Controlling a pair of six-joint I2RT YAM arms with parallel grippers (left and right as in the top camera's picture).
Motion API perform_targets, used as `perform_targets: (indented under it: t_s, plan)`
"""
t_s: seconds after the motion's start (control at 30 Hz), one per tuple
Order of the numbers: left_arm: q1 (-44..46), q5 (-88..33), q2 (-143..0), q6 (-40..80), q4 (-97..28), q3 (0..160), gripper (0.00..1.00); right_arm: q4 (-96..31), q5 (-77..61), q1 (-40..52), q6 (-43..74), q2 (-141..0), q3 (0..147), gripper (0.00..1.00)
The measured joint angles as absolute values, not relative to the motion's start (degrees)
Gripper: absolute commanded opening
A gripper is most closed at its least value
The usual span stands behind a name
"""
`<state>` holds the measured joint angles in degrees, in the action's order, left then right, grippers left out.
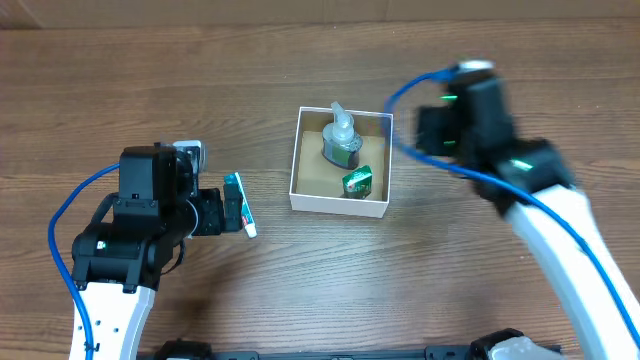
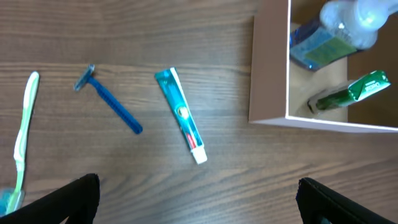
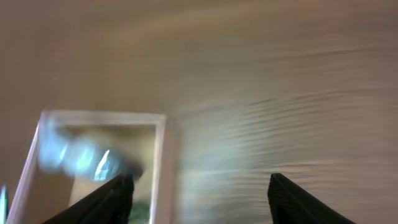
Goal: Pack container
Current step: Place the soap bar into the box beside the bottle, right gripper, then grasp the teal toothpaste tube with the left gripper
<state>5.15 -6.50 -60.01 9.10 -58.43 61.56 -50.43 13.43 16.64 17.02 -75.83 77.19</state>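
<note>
My left gripper should pick up the toothpaste tube (image 2: 181, 116) and put it down inside the box (image 1: 334, 180), because the tube is across the box from my right gripper.
The container (image 1: 338, 206) is a small white box with a brown inside, at the table's centre. In it lie a clear bottle with a blue label (image 1: 342, 138) and a green packet (image 1: 358, 182). My left gripper (image 1: 228, 212) is open and empty, high over the table left of the box. A teal toothpaste tube (image 1: 240, 204) lies below its fingers. The left wrist view shows the open fingers (image 2: 199, 202), the tube (image 2: 180, 116), the box wall (image 2: 268, 68), the bottle (image 2: 339, 31) and the packet (image 2: 351, 93). My right gripper (image 1: 428, 130) is open and empty beside the box's right wall; its view is blurred (image 3: 199, 199).
A blue razor (image 2: 109, 101) and a green-and-white toothbrush (image 2: 22, 134) lie on the wood left of the toothpaste; my left arm hides both in the overhead view. The blurred right wrist view shows the box rim (image 3: 163, 155) at lower left.
</note>
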Motion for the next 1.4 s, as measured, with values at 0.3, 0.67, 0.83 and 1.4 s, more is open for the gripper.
perform_targets:
  t_s: [0.3, 0.67, 0.83, 1.4]
  plan:
    - [5.1, -6.7, -67.4, 11.6, -52.9, 61.6, 0.04, -59.6, 15.0, -2.5, 21.8, -67.1, 77.7, 0.79]
    - [13.0, -10.1, -93.5, 15.2, -41.2, 61.6, 0.04, -60.0, 11.3, -4.5, 22.3, -69.6, 77.7, 0.79]
    - [17.7, -10.3, -96.3, 15.4, -36.2, 61.6, 0.04, -60.1, 11.3, -4.5, 22.3, -69.7, 77.7, 0.79]
    - [20.6, -18.4, -96.2, 18.3, -36.9, 61.6, 0.17, -60.1, 11.1, -4.5, 22.3, -69.8, 77.7, 0.79]
